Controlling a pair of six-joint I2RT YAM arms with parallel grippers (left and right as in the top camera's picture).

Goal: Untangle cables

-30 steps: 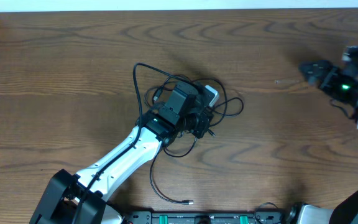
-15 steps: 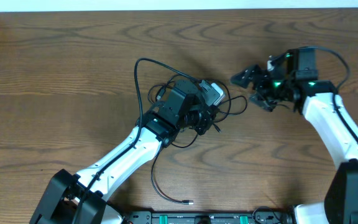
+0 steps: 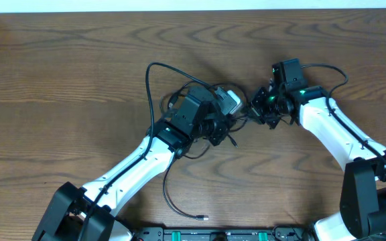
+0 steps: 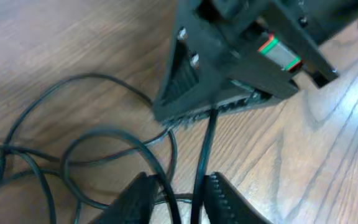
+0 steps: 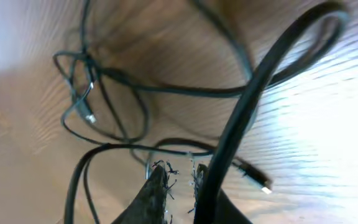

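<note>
My right gripper crowds the cables (image 4: 202,163) between my left fingers; it should back off before my left gripper takes one and lifts it high.
The cables (image 3: 179,90) lie as a black tangle at mid-table, with one loose plug end (image 3: 203,217) near the front edge. My left gripper (image 3: 218,130) sits on the tangle. In the left wrist view it (image 4: 182,186) is open a little, with two black strands (image 4: 204,149) running between its fingers. My right gripper (image 3: 254,107) is at the tangle's right edge. In the right wrist view it (image 5: 178,175) is nearly closed, and a thin black cable (image 5: 166,149) crosses just past its tips; I cannot tell if it is pinched.
A thick black wire (image 5: 260,81) of the right arm hangs across the right wrist view. Small plug ends (image 5: 263,185) lie on the wood beside the fingers. The right arm's black head (image 4: 229,62) looms close above the left fingers. The arm bases stand along the front edge.
The right arm swung in from the far right to the tangle's right edge and its jaws closed from wide open. The left jaws parted slightly; the left arm stayed put.
</note>
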